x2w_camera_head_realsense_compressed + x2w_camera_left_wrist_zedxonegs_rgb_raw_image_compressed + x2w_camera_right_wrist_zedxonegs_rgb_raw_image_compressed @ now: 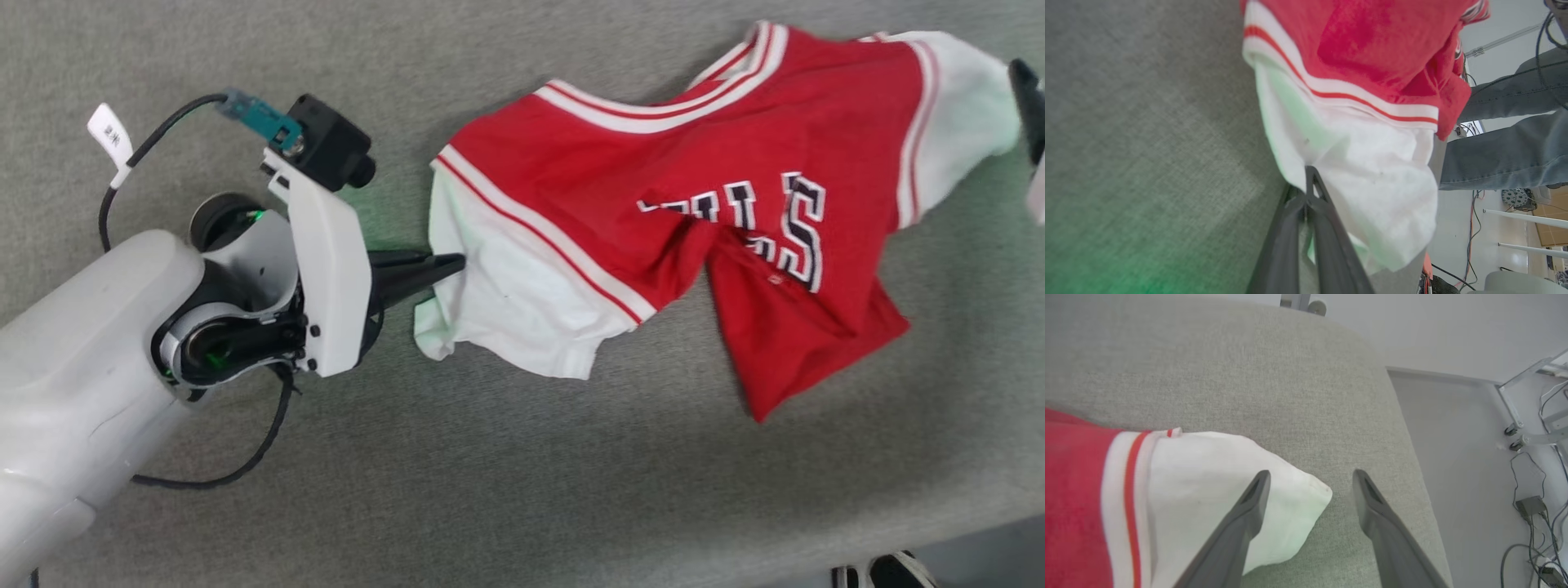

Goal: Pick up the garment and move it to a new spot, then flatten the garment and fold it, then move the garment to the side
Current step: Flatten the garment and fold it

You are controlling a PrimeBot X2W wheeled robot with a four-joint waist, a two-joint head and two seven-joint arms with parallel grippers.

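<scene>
The garment's red body (784, 333) will fall open when I lift the garment's sleeves, because it is only bunched into a loose crease (711, 231), where the lettering disappears.
The garment (718, 163), a red jersey with white sleeves and striped trim, lies rumpled across the grey table, its lettering partly folded under. My left gripper (457, 263) reaches in from the left and is shut on the edge of the nearer white sleeve (1372, 183), its two dark fingers (1310, 192) pressed together on the cloth. My right gripper (1310, 477) is open over the tip of the other white sleeve (1208, 490), one finger above the cloth and one above bare table. One of its dark fingers (1027, 86) shows at the right edge of the head view.
The grey fabric-covered table (490, 490) ends at the lower right, where a person's shoes (890, 572) stand. The person's jeans-clad legs (1515, 155) are beyond the table edge. Floor, cables (1531, 522) and a wheeled frame lie past the table's rounded corner.
</scene>
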